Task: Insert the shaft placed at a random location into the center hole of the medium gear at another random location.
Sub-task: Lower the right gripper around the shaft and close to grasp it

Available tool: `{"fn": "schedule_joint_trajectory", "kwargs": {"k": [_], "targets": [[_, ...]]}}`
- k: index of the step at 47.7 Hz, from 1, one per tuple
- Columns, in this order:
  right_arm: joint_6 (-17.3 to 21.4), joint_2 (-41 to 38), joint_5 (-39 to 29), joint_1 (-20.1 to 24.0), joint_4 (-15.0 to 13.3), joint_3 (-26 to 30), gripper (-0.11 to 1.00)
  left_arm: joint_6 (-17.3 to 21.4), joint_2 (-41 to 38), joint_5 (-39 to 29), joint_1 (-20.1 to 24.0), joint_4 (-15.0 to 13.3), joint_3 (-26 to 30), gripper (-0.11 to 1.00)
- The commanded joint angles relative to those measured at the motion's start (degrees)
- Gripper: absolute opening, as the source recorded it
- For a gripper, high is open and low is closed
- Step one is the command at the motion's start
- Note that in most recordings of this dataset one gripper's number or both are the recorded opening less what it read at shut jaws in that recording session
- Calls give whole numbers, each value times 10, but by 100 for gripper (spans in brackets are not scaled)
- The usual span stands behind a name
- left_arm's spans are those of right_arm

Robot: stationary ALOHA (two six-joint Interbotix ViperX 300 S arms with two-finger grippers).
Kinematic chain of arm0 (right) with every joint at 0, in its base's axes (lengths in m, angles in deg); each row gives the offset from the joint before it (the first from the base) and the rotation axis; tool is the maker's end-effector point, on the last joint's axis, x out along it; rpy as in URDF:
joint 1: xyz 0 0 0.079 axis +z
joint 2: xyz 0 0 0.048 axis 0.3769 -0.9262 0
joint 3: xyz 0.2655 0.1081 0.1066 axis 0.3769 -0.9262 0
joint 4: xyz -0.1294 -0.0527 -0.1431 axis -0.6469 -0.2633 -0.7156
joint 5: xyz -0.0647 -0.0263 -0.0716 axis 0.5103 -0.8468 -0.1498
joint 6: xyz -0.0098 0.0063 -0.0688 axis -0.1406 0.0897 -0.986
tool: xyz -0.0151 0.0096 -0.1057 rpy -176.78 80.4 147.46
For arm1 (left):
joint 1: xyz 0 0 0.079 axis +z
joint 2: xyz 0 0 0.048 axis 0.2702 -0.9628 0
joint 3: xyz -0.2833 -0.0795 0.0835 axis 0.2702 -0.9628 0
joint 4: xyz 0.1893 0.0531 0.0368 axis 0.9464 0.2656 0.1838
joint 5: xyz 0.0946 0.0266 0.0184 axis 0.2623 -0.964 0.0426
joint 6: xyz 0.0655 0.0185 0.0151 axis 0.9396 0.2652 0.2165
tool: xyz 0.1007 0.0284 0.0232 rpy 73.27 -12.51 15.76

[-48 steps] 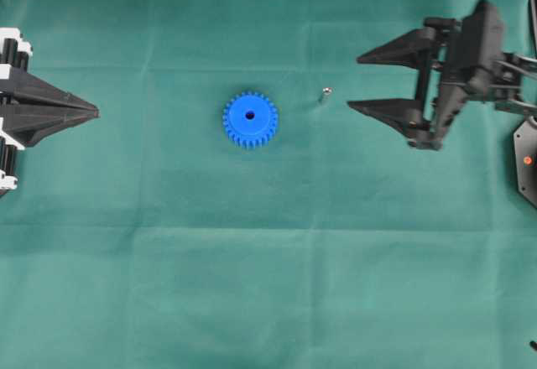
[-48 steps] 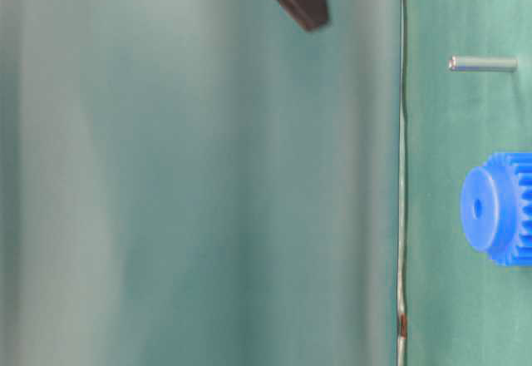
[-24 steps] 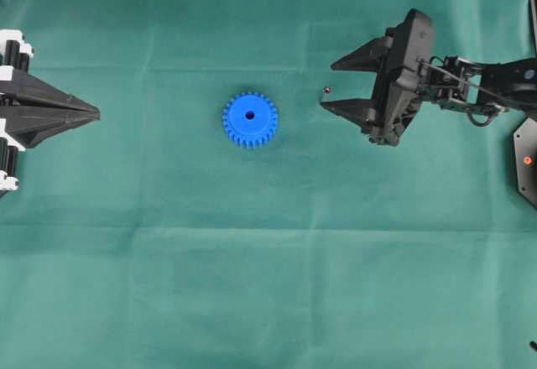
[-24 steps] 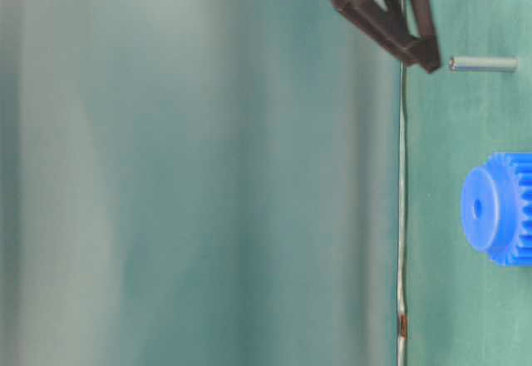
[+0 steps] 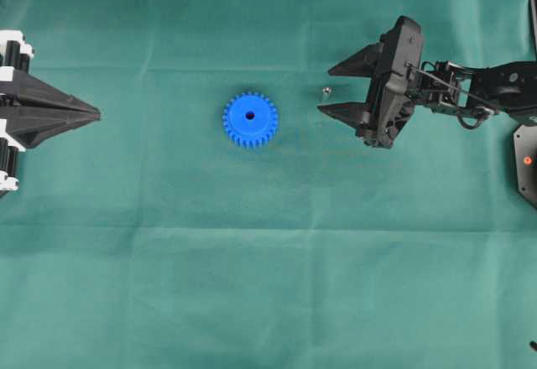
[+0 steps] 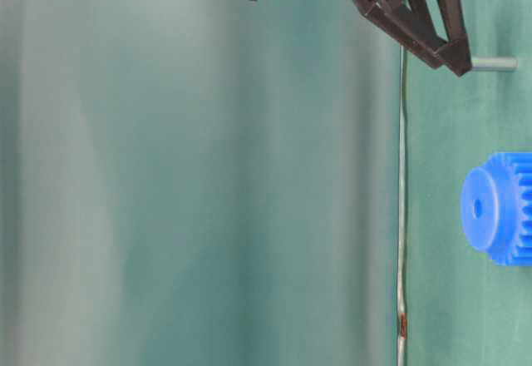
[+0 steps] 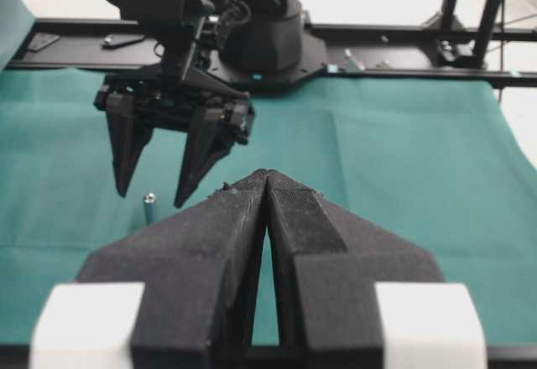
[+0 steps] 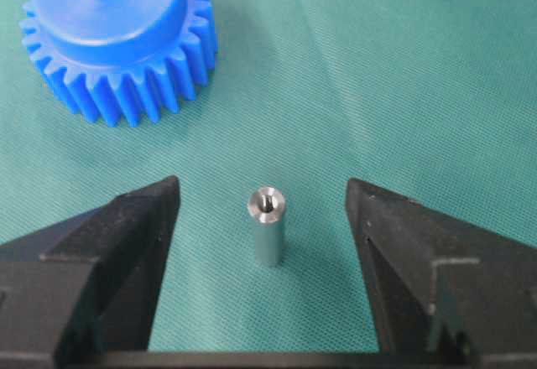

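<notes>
My gripper is still to lower the shaft [image 5: 326, 93], which stands about as tall as the gear [image 5: 250, 121], into the gear's center hole. So only the shaft's tip will show when I lower it.
The blue medium gear [image 5: 250, 120] lies flat near the middle of the green cloth, its dark center hole [image 5: 250, 116] facing up; it also shows in the right wrist view [image 8: 117, 42] and the table-level view [image 6: 499, 208]. The shaft [image 5: 326, 92], a small silvery pin, stands upright to the gear's right. In the right wrist view the shaft [image 8: 267, 226] stands between the two black fingers, touching neither. My right gripper [image 5: 324, 90] is open around it. My left gripper [image 5: 96, 114] is shut and empty at the left edge, far from the gear.
Green cloth covers the table. In the left wrist view the right gripper [image 7: 149, 203] hangs over the shaft [image 7: 148, 209], with the black arm base [image 7: 260, 42] and a frame rail behind. A black mount [image 5: 526, 161] sits at the right edge.
My right gripper has moved left from the right side and come down, so its open fingers now straddle the shaft. The left gripper, gear and shaft have not moved.
</notes>
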Motion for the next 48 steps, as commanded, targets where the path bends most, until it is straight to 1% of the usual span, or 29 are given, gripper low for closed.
{"fn": "schedule_joint_trajectory", "kwargs": {"k": [1,5,9,13,18,20,32,38,43,48], "targets": [[3,3,8,-2,2,12,78,-1,-3,3,0,2,13,0],[3,1,7,-2,2,14,72,-1,-3,3,0,2,13,0],[3,1,8,-2,2,14,62,-1,-3,3,0,2,13,0],[3,1,8,-2,2,14,44,-1,-3,2,0,2,13,0],[2,1,5,-1,0,13,18,-1,-3,2,0,2,13,0],[2,1,5,-1,0,13,13,-1,-3,2,0,2,13,0],[2,1,4,-2,1,14,13,-1,-2,1,0,2,13,0],[0,15,2,-2,1,14,13,-1,-2,-2,0,2,14,0],[2,41,-18,-2,1,17,13,-1,-2,-2,0,2,14,0],[3,77,-54,-2,1,23,13,-1,-1,-2,-1,2,14,0]]}}
